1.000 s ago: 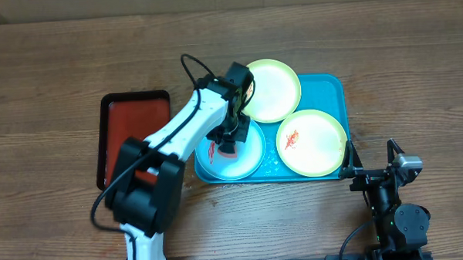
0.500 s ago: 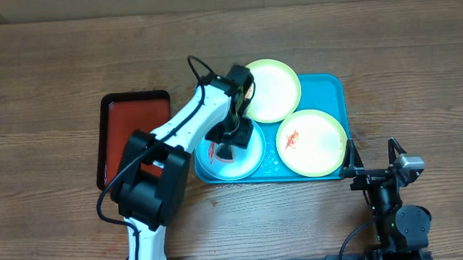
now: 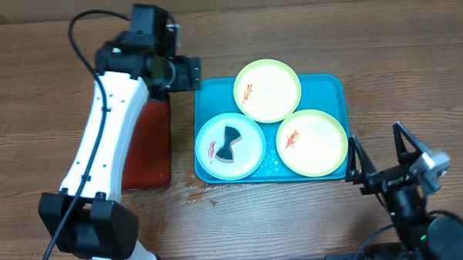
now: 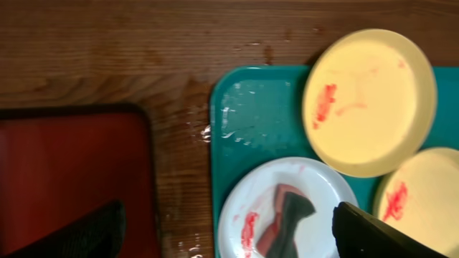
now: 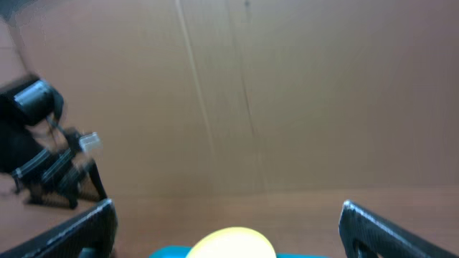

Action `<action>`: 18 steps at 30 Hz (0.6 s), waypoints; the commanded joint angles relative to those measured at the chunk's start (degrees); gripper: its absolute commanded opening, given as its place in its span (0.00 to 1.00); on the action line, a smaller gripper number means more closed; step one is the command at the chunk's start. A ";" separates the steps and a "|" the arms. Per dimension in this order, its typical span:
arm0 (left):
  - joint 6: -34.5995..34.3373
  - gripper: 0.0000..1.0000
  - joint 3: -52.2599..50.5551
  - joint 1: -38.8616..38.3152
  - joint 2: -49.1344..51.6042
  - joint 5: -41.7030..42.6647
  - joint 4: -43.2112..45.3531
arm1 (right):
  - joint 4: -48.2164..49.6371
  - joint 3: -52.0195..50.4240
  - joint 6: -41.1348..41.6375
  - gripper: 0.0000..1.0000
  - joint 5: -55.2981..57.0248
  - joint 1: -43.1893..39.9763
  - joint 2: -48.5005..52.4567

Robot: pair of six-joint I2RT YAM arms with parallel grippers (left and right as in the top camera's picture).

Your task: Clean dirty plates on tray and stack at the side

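The light blue plate [image 3: 248, 154] is lying loose on the turquoise tray, so my right gripper should pinch the plate's rim [image 3: 263, 141] before my left gripper wipes with the sponge.
Three plates lie on the turquoise tray [image 3: 332, 86]. The light blue plate [image 3: 248, 156] at front left has a red smear and a dark, reddish sponge [image 3: 230, 143], pinched at its middle, lying loose on it. One yellow-green plate [image 3: 272, 90] is at the back and another yellow-green plate [image 3: 317, 142] at front right, both smeared red. My left gripper [image 3: 185, 73] hangs open above the table, off the tray's back left corner. In the left wrist view the left gripper [image 4: 228, 240] holds nothing, and the sponge [image 4: 287, 222] lies below. My right gripper [image 3: 375, 140] is open, right of the tray.
A red tray with a black rim [image 3: 151, 148] lies left of the turquoise tray, partly under my left arm. Wet patches shine on the wood [image 4: 188, 129] between the two trays. In the right wrist view the right gripper [image 5: 233, 229] faces a brown wall over a yellow plate [image 5: 233, 245].
My left gripper opened, left the sponge on the blue plate, and rose back and left to the red tray's far end. The right gripper has lifted and tilted a little.
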 commanded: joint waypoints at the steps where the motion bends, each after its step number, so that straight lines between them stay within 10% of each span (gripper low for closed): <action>1: -0.66 0.93 -0.31 1.22 1.46 0.70 -0.17 | -12.63 16.46 -2.73 1.00 -1.33 -0.24 10.80; 7: -0.63 1.00 -0.31 1.66 1.55 0.70 0.04 | -30.12 40.22 -2.64 1.00 -17.49 -0.17 35.78; 12: -0.63 1.00 -0.31 1.62 1.55 0.70 -1.18 | -21.11 46.01 -1.11 1.00 -42.12 0.44 49.37; 18: -0.61 1.00 -0.33 1.62 1.55 0.68 -1.97 | -23.37 47.10 3.02 0.98 -28.89 8.46 61.88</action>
